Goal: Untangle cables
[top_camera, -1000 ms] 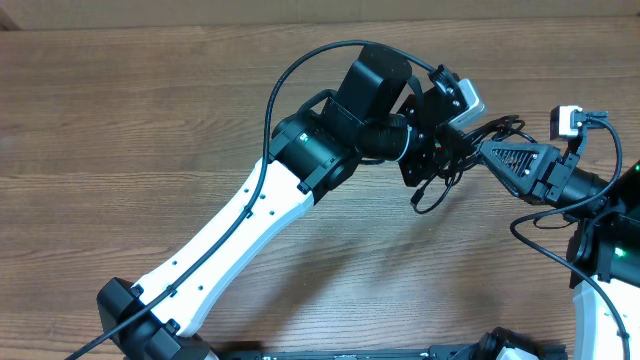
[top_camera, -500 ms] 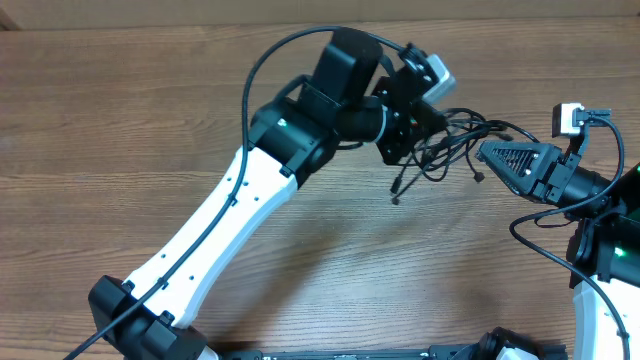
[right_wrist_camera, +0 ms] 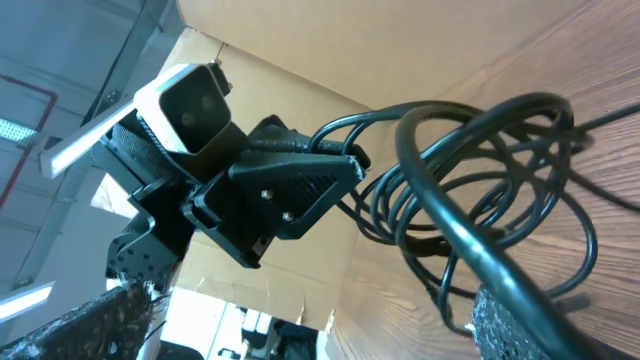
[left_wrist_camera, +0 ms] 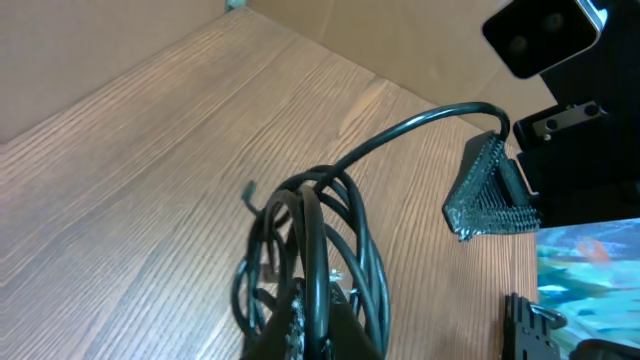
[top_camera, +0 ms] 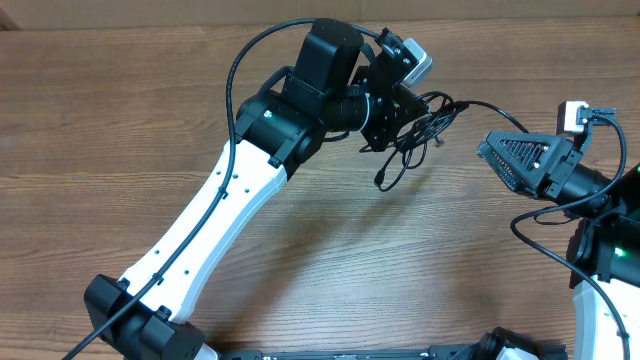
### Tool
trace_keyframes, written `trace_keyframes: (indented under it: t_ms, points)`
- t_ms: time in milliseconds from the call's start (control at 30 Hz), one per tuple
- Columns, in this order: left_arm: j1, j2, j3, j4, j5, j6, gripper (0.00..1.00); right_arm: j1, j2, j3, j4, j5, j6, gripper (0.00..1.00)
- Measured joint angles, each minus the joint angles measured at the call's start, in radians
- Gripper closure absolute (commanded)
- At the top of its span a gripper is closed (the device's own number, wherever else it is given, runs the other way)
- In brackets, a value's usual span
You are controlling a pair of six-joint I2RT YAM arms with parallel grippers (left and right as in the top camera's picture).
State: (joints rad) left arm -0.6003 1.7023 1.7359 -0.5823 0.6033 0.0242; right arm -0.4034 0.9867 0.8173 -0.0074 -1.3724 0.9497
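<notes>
I should use my left gripper to carry the bundle toward my right gripper's fingers [top_camera: 484, 147], because only a single piece of cable [top_camera: 500, 110] reaches my open right gripper and the loops are still bunched.
The cables [top_camera: 425, 125] are a tangle of thin black loops held above the wooden table [top_camera: 150, 120]. My left gripper [top_camera: 398, 112] is shut on the bundle. The left wrist view shows the cables [left_wrist_camera: 315, 235] rising out of the left gripper [left_wrist_camera: 315, 335] at the bottom edge. One plug end [top_camera: 380, 183] dangles below. A single strand [top_camera: 490, 108] stretches right to my right gripper [top_camera: 492, 150]. The right gripper [right_wrist_camera: 300, 325] is open, fingers far apart. That strand [right_wrist_camera: 450, 225] lies against one textured finger [right_wrist_camera: 520, 320]; the cables [right_wrist_camera: 470, 190] hang just ahead.
A cardboard wall [left_wrist_camera: 400, 40] stands along the table's far edge. The left arm [top_camera: 230, 210] crosses the table's middle diagonally. The right arm's base [top_camera: 605, 250] and its thicker wires [top_camera: 545, 240] fill the right edge.
My left gripper has carried the bundle left and farther back. The right gripper has opened wide, and one strand now trails from the bundle across to its finger.
</notes>
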Motion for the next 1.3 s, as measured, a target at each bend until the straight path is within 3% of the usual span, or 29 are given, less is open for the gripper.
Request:
trace_keyframes:
  t_ms: [133, 300, 467, 600, 667, 733, 900, 1033, 1300]
  points:
    - [0.000, 0.000, 0.000, 0.024, -0.015, -0.007, 0.96, 0.000, 0.000, 0.001, -0.040, 0.002, 0.026, 0.00]
    - [0.000, 0.000, 0.000, 0.043, -0.081, -0.056, 0.96, 0.000, 0.000, 0.003, -0.318, -0.005, 0.045, 0.00]
    - [0.000, 0.001, 0.000, 0.108, -0.108, -0.100, 0.96, 0.004, 0.000, 0.003, -0.279, -0.101, 0.018, 0.00]
    - [0.001, 0.001, 0.000, 0.126, -0.098, -0.124, 0.96, 0.013, 0.000, 0.003, -0.262, -0.113, -0.027, 0.14]
    - [0.001, 0.001, 0.000, 0.127, -0.064, -0.129, 0.96, 0.013, 0.000, 0.003, -0.258, -0.084, -0.066, 0.29]
    - [0.000, 0.001, 0.000, 0.127, -0.037, -0.130, 0.96, 0.014, 0.000, 0.003, -0.253, -0.051, -0.109, 0.38]
    - [-0.037, 0.001, 0.000, 0.128, 0.004, -0.142, 0.96, 0.034, 0.000, 0.003, -0.254, 0.047, -0.208, 0.46]
    - [-0.096, 0.001, 0.000, 0.145, 0.014, -0.150, 0.96, 0.038, 0.000, 0.003, -0.254, 0.123, -0.227, 0.63]
    - [-0.128, 0.002, 0.000, 0.163, 0.014, -0.162, 0.96, 0.039, 0.000, 0.003, -0.254, 0.184, -0.240, 0.72]
